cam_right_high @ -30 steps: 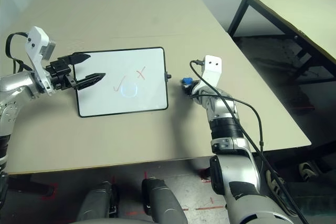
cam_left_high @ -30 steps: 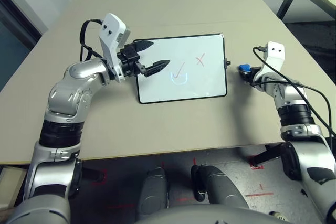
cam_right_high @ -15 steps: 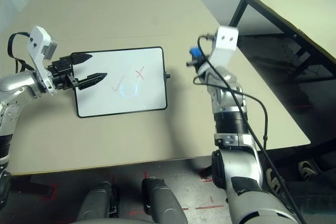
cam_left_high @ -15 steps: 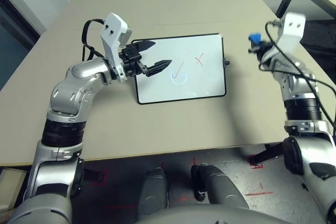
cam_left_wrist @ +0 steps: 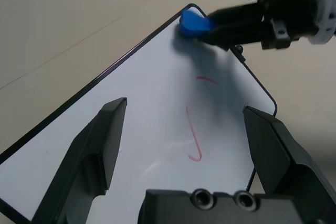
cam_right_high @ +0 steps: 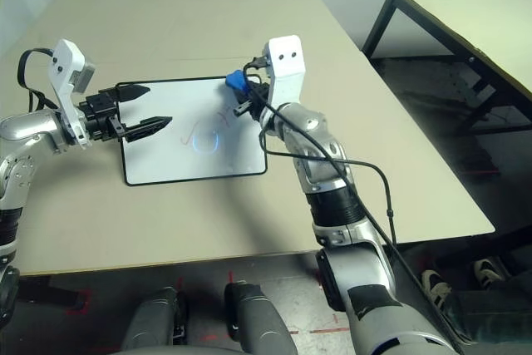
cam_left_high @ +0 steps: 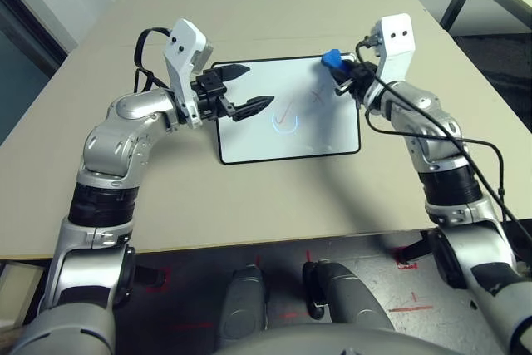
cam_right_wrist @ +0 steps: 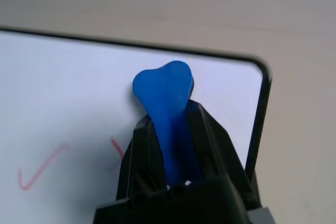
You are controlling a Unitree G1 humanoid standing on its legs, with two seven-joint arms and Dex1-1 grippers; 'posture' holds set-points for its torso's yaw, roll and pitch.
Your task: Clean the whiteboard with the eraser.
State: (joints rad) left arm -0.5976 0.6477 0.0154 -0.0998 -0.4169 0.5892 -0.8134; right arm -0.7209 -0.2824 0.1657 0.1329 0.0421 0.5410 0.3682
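Observation:
I can see the eraser by the whiteboard's far corner, past what is left of the red cross, so my right gripper should wipe the eraser back over that stroke.
The whiteboard lies flat in the middle of the table, with a red check mark and a red cross drawn on it. My right gripper is shut on the blue eraser, which it holds at the board's far right corner, just above or on the surface. In the right wrist view the eraser sticks out past the fingers over the white surface. My left gripper hovers open over the board's left edge, holding nothing.
The beige table has bare room in front of and behind the board. A second table stands to the far right across a gap. A black cable runs along my right arm.
My right arm has lifted the eraser from the table to the right of the board and swung it left to the board's far right corner. The left arm has stayed put.

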